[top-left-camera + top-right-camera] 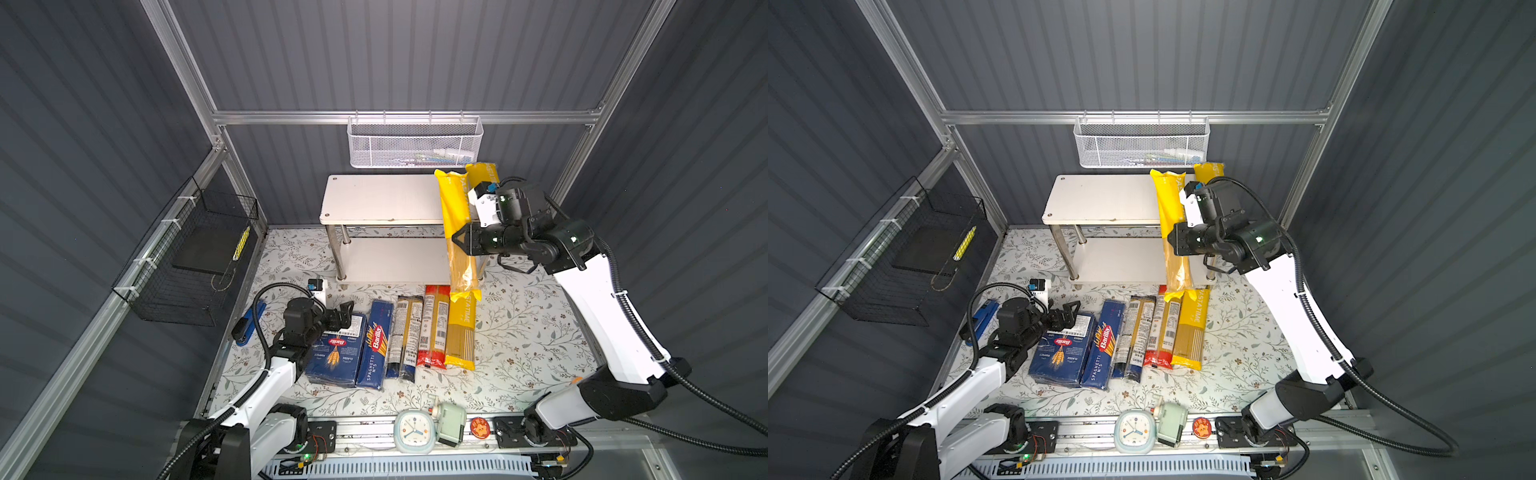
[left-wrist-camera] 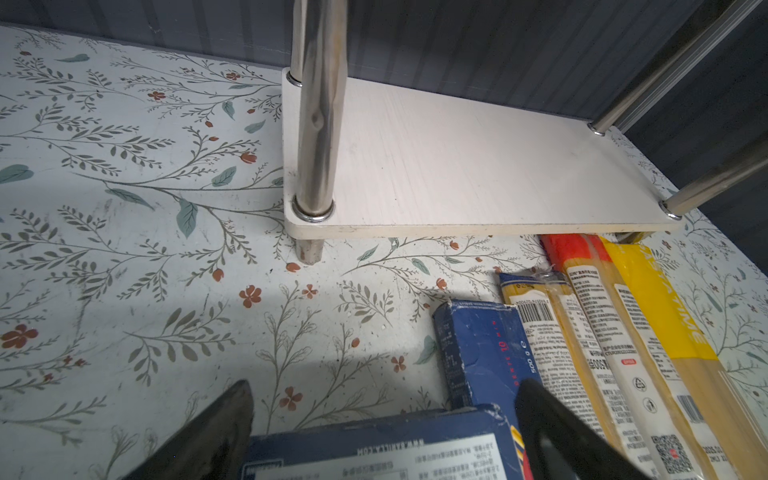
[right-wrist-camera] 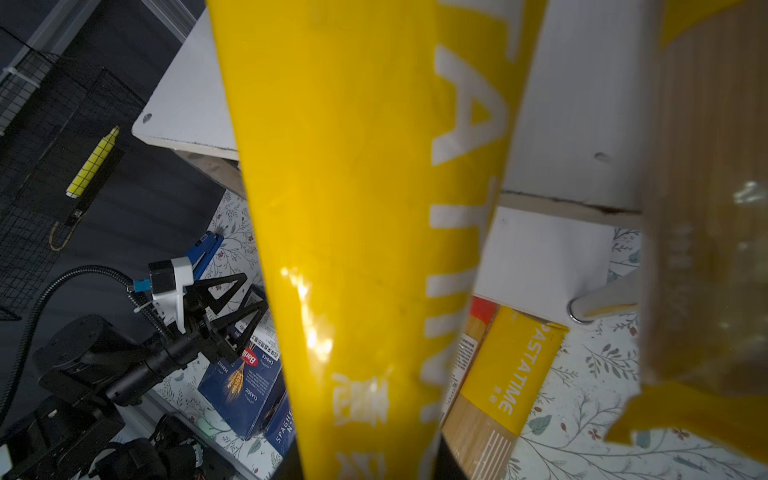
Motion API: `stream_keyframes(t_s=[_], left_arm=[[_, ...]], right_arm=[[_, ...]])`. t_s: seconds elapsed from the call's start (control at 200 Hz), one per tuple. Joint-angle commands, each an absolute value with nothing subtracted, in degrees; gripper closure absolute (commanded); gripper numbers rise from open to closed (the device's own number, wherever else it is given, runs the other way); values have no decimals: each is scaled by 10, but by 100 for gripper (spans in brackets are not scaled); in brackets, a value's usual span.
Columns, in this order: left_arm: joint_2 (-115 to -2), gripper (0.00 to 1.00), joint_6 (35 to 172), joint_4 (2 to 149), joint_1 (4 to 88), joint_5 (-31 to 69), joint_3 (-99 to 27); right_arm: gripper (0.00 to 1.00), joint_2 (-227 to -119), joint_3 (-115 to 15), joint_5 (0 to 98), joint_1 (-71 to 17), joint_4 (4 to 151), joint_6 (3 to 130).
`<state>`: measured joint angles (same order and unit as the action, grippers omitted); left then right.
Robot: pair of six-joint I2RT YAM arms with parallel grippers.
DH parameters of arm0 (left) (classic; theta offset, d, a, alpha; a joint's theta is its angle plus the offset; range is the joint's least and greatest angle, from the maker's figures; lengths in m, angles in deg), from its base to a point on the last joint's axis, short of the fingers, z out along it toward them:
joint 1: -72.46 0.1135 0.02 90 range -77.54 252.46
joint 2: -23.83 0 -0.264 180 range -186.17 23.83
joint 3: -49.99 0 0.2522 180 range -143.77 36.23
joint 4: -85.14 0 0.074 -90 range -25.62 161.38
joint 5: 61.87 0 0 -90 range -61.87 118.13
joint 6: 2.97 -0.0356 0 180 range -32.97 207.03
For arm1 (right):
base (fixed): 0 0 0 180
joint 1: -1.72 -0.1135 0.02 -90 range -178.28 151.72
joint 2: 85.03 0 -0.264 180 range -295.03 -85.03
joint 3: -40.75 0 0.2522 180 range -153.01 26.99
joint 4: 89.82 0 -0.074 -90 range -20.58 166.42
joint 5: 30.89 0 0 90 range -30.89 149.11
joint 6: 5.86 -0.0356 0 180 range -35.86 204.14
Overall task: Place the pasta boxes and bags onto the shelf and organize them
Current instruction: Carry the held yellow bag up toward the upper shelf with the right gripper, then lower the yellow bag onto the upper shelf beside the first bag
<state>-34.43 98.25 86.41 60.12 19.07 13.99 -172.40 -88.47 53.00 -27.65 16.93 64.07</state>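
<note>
The held yellow bag (image 1: 453, 201) is parallel to the second yellow bag, with the top board clear beside it (image 1: 428, 195), so the robot's right gripper should next move farther outward and then let go there.
My right gripper (image 1: 459, 241) is shut on a yellow PASTATIME bag (image 1: 455, 216), held lengthwise in the air over the right end of the white shelf (image 1: 382, 199); the wrist view shows the bag (image 3: 353, 208) between the jaws. A second yellow bag (image 1: 484, 172) lies on the top board behind my arm. On the table lie the wide Barilla box (image 1: 336, 357), the Spaghetti box (image 1: 374, 345), a dark-ended bag (image 1: 405, 336), a red-ended bag (image 1: 434, 328) and a third yellow bag (image 1: 461, 332). My left gripper (image 1: 347, 309) hangs open over the wide box's far end (image 2: 374, 449).
A white mesh basket (image 1: 415, 143) hangs on the back rail above the shelf. A black wire basket (image 1: 191, 257) is fixed to the left wall. A blue tool (image 1: 251, 322) lies at the table's left edge. A clock (image 1: 413, 430) and a green device (image 1: 451, 424) stand at the front.
</note>
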Motion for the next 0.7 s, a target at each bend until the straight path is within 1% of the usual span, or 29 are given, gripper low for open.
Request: stream_keyframes(t_s=[0.0, 0.48, 0.695], left_arm=[[-332, 1, 992, 856, 599, 185, 130], [-330, 1, 991, 854, 599, 186, 130], [-335, 1, 991, 855, 599, 187, 130]], right_arm=[[84, -1725, -931, 499, -267, 248, 653], [84, -1791, -1002, 469, -242, 263, 665], [84, -1807, -1015, 472, -235, 273, 667]])
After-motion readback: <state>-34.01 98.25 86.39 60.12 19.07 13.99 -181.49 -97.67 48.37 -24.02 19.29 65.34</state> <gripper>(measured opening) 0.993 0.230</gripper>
